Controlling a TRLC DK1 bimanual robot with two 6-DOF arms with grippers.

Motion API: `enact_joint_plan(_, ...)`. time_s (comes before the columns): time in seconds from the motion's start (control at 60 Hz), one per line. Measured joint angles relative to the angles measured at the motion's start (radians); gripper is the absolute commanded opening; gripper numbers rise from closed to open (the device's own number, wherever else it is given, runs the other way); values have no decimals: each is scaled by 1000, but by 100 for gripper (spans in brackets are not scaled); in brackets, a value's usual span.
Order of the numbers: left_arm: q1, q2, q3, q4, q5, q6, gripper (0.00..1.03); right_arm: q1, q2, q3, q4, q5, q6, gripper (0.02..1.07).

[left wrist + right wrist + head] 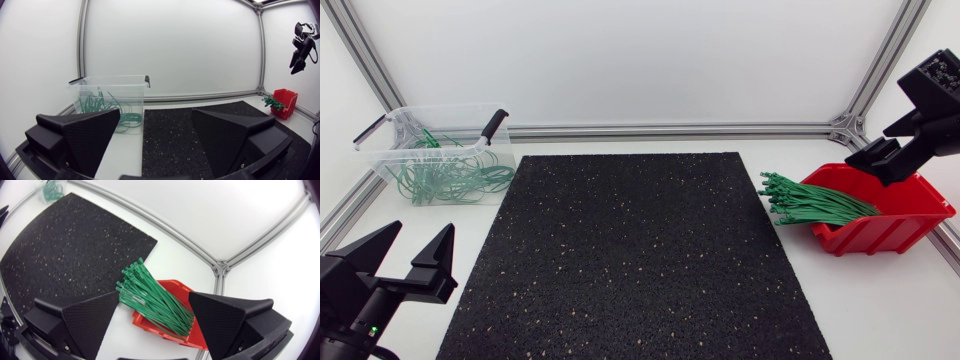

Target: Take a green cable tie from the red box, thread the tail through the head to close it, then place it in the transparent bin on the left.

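My gripper is going to pull a green cable tie [827, 205] from the bundle. The tie will come out alone, because the heads [775, 192] stick out loose and staggered.
A red box [895, 222] stands at the table's right side, with a bundle of green cable ties [815, 203] sticking out of it toward the mat. My right gripper [892, 158] hovers above the box, open and empty; in the right wrist view the ties [155, 301] and red box [172, 287] lie below and between its fingers [85, 320]. The transparent bin [438, 155] at the far left holds closed green ties. My left gripper [405, 258] stands open and empty at the near left, with the bin [112, 100] ahead of it.
A black speckled mat [635, 255] covers the middle of the white table. An aluminium frame rail [670, 130] runs along the back edge. The bin has black handles [495, 125] on its rim.
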State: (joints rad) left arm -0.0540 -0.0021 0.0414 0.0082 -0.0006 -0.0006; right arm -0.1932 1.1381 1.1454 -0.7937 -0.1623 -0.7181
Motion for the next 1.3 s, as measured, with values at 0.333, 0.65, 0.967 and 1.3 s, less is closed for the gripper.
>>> enact_joint_plan(0.333, 0, 0, 0, 0, 0, 0, 100, -19, 213, 119, -132, -43, -276, 103)
enact_joint_plan(0.65, 0, 0, 0, 0, 0, 0, 100, -33, 355, 60, -145, -53, -531, 103)
enact_joint_plan(0.967, -2, 0, 0, 0, 0, 0, 100, -61, 356, -107, -80, -93, -803, 103)
enact_joint_plan(1.3, -3, 0, 0, 0, 0, 0, 100, -55, 358, -153, -6, -103, -877, 84)
